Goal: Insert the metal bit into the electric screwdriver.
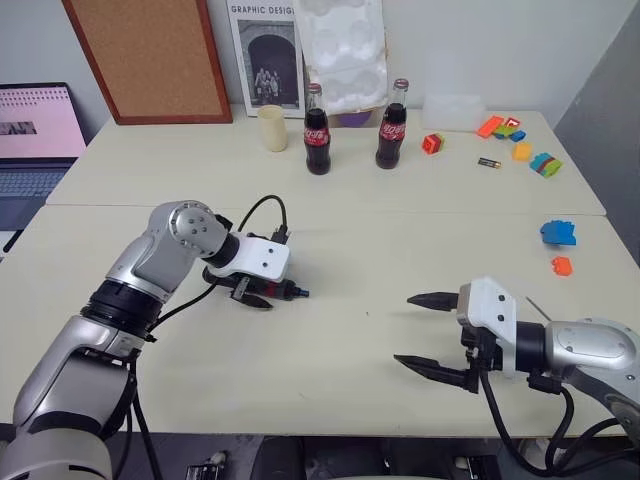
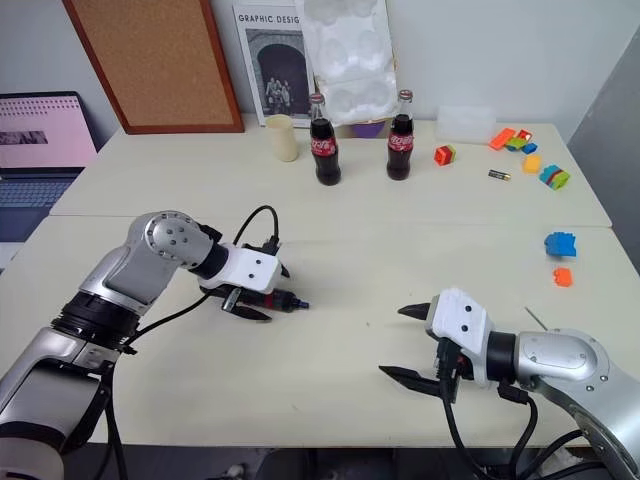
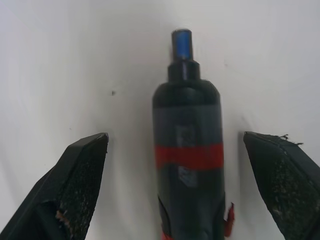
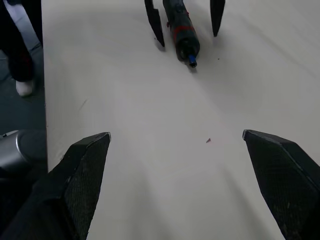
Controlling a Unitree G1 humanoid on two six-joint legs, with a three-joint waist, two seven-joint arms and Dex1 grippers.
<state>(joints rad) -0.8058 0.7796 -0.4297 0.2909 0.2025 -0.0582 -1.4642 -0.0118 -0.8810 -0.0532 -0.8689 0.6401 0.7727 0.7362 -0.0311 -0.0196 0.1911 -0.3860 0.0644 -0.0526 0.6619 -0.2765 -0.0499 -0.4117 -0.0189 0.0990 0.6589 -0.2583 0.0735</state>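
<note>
My gripper will lift and tilt the body (image 1: 283, 290) upright. I should expect an open socket to face up then, because the electric screwdriver's narrow tip ends blunt (image 3: 182, 40).
The electric screwdriver (image 3: 187, 145), black with a red band and a bluish tip, lies flat on the cream table (image 1: 350, 230), tip pointing right. My left gripper (image 1: 250, 290) points down over it and is open, one finger on each side of the body, neither touching. From the right wrist view the screwdriver (image 4: 182, 30) lies between those fingers. My right gripper (image 1: 404, 328) hovers open and empty over the table's front right, pointing left toward the screwdriver. The metal bit (image 1: 537, 308), a thin grey rod, lies on the table just behind my right wrist.
Two cola bottles (image 1: 317, 130) (image 1: 391, 125) and a cream cup (image 1: 272, 128) stand at the back. A small battery (image 1: 489, 162) and coloured bricks (image 1: 545, 165) lie back right. A blue brick (image 1: 558, 232) and an orange one (image 1: 561, 266) lie right. A laptop (image 1: 35, 140) sits far left.
</note>
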